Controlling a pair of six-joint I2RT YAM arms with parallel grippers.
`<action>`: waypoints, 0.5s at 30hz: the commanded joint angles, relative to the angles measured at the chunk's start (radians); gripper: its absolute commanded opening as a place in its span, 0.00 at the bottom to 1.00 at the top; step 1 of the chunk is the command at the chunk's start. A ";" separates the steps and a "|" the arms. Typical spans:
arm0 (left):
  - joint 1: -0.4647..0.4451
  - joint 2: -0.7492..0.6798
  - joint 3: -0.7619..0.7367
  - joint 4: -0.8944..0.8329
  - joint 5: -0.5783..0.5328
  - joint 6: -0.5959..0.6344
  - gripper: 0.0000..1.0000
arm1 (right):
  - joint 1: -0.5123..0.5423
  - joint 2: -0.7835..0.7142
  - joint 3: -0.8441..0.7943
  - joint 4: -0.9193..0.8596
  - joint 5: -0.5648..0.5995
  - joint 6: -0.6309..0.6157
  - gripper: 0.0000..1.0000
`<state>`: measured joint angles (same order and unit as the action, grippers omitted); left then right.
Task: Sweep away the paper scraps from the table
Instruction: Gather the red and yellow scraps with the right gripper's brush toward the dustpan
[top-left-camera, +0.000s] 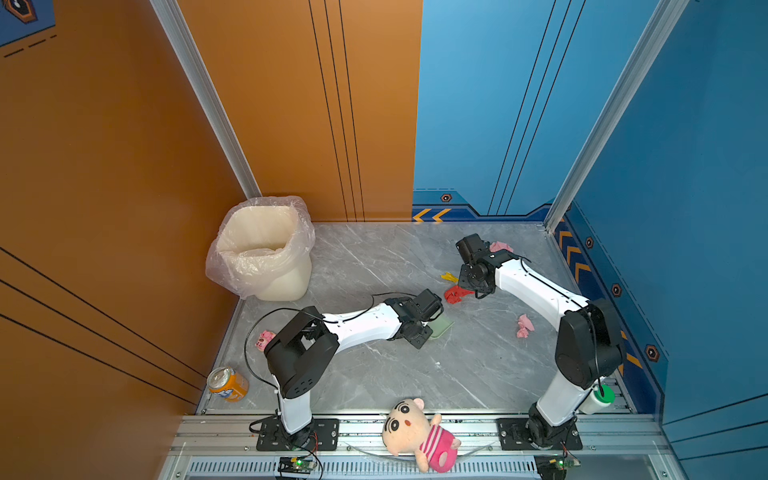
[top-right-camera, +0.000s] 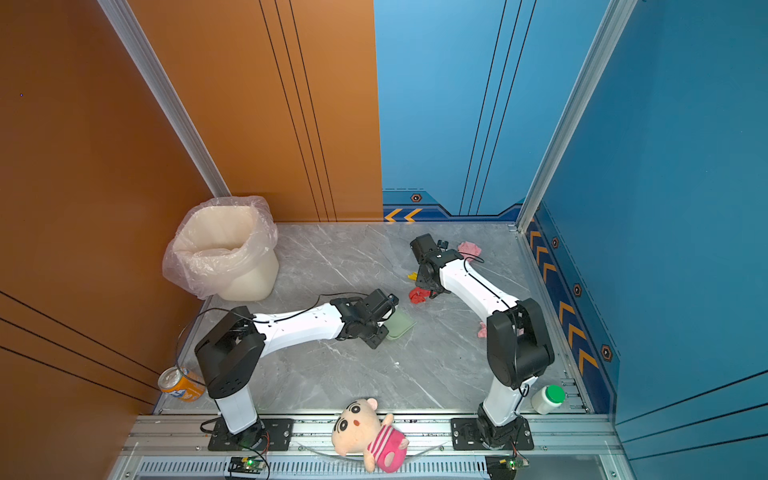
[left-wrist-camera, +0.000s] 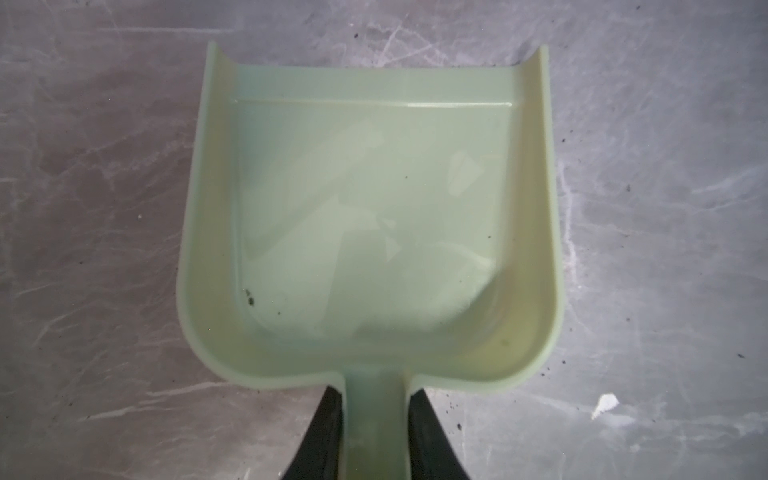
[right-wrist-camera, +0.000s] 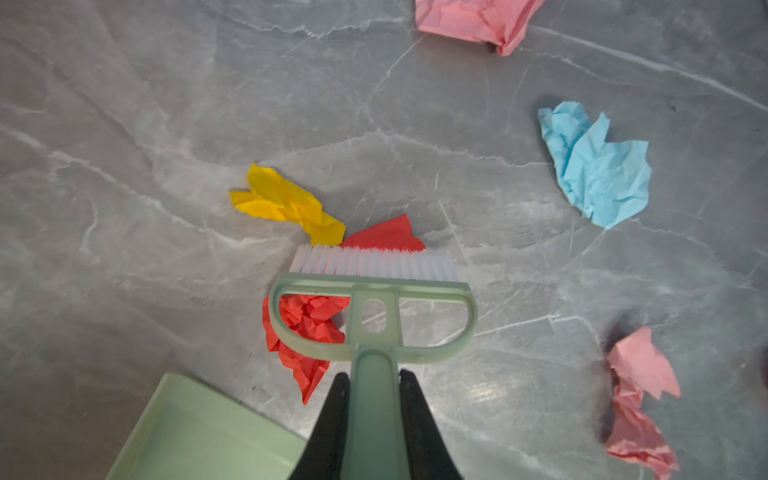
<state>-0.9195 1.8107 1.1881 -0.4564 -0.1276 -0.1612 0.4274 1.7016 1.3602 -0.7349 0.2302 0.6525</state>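
The yellow scrap (right-wrist-camera: 286, 203) and the edge of the red scrap are beyond the brush's bristles. Next, my right gripper raises the brush past both (right-wrist-camera: 384, 184) and then sweeps toward the dustpan.
My left gripper (left-wrist-camera: 374, 395) is shut on the handle of the pale green dustpan (left-wrist-camera: 374, 216), which lies empty on the grey table (top-left-camera: 374, 365) mid-table in both top views (top-right-camera: 400, 325). My right gripper (right-wrist-camera: 372, 376) is shut on the green brush (right-wrist-camera: 374, 299). Its white bristles rest on a red paper scrap (right-wrist-camera: 307, 328), with a yellow scrap (right-wrist-camera: 286, 203) just beyond. The dustpan's lip (right-wrist-camera: 199, 432) lies close beside the red scrap. A light blue scrap (right-wrist-camera: 598, 166) and two pink scraps (right-wrist-camera: 473, 18) (right-wrist-camera: 640, 399) lie farther off.
A cream bin lined with a clear bag (top-left-camera: 262, 249) stands at the back left. An orange can (top-left-camera: 227, 384) and a small pink toy (top-left-camera: 265, 338) sit by the left arm's base. A plush doll (top-left-camera: 419, 432) lies on the front rail, a green-capped white bottle (top-left-camera: 598, 399) front right.
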 joint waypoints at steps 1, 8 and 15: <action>0.000 0.014 0.018 0.012 -0.007 0.005 0.17 | -0.009 -0.082 -0.006 -0.025 -0.043 0.022 0.00; 0.001 0.013 0.016 0.021 -0.003 0.005 0.17 | -0.073 -0.091 0.041 0.075 -0.061 -0.048 0.00; 0.000 0.007 0.010 0.025 -0.002 -0.003 0.16 | -0.066 0.128 0.235 0.064 -0.040 -0.248 0.00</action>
<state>-0.9192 1.8107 1.1881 -0.4313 -0.1272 -0.1616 0.3466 1.7653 1.5383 -0.6708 0.1795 0.5251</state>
